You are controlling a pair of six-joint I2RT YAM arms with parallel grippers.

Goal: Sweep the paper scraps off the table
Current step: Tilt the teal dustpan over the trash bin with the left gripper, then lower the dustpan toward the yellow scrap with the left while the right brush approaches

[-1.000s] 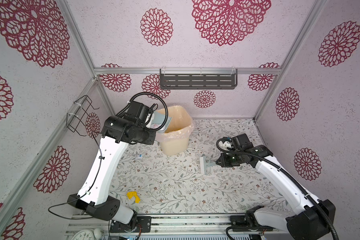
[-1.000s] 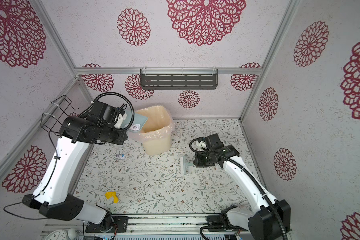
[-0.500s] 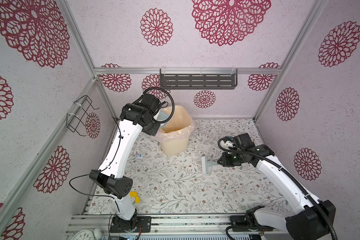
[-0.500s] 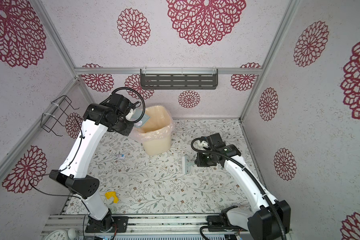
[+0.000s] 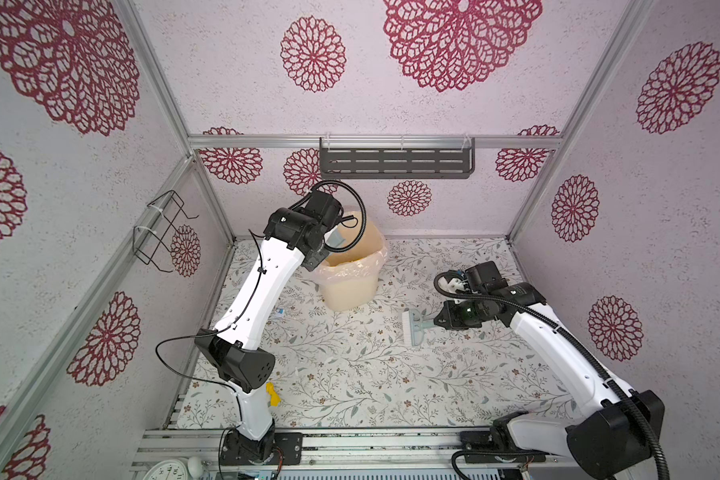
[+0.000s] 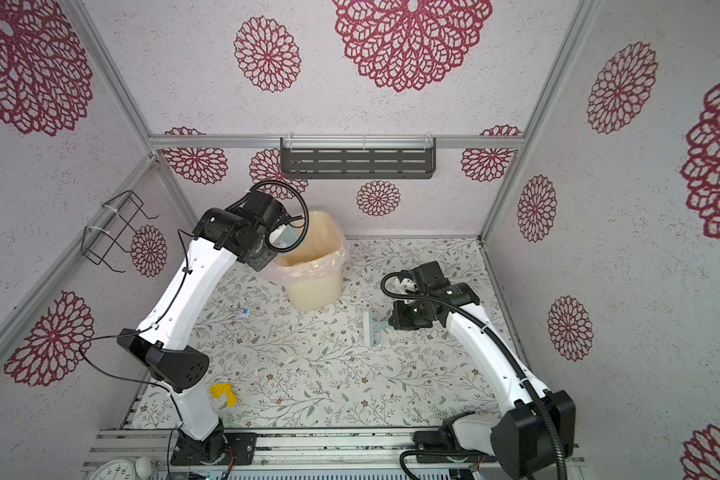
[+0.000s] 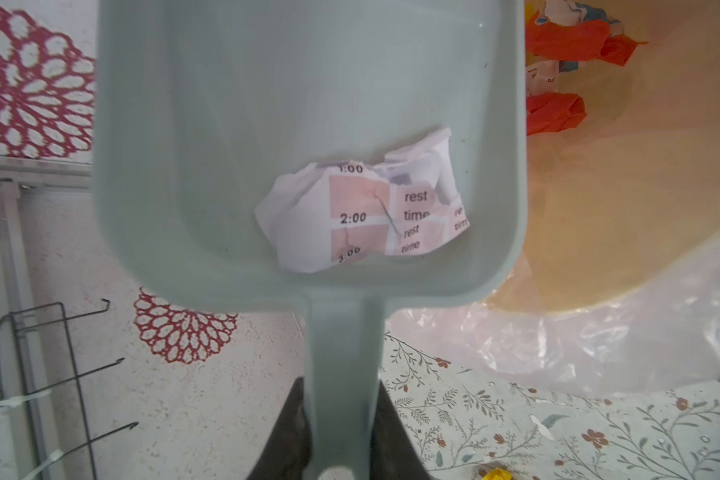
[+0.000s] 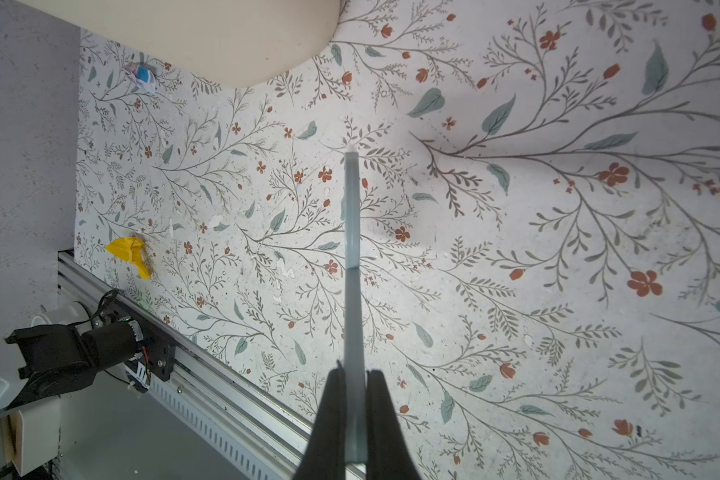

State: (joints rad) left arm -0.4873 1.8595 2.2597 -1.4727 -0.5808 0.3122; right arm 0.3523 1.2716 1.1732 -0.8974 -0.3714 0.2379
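Observation:
The printed paper scrap (image 7: 364,209) lies near the dustpan's handle end beside the bin's rim (image 5: 358,238), so next my left gripper swings the dustpan across above the bin and tilts it.
My left gripper (image 7: 339,386) is shut on the handle of the pale blue dustpan (image 7: 308,124), held above the bin's left rim; in a top view the pan (image 5: 336,237) shows over the bin mouth. A pinkish-white printed paper scrap (image 7: 362,208) lies in the pan. My right gripper (image 8: 354,374) is shut on the hand brush (image 5: 412,328), low over the table (image 5: 391,374) right of the bin. A yellow scrap (image 5: 272,395) lies on the table by the left arm's base, and a small white-blue scrap (image 5: 280,312) lies left of the bin.
The cream bin (image 5: 350,282) with a plastic liner stands at the back of the table, with red scraps (image 7: 558,112) inside. A wire rack (image 5: 163,232) hangs on the left wall and a grey shelf (image 5: 395,162) on the back wall. A metal rail (image 5: 350,440) runs along the front.
The left arm has swung right and stretched toward the bin, carrying the dustpan over its rim. The right gripper and brush have shifted slightly right.

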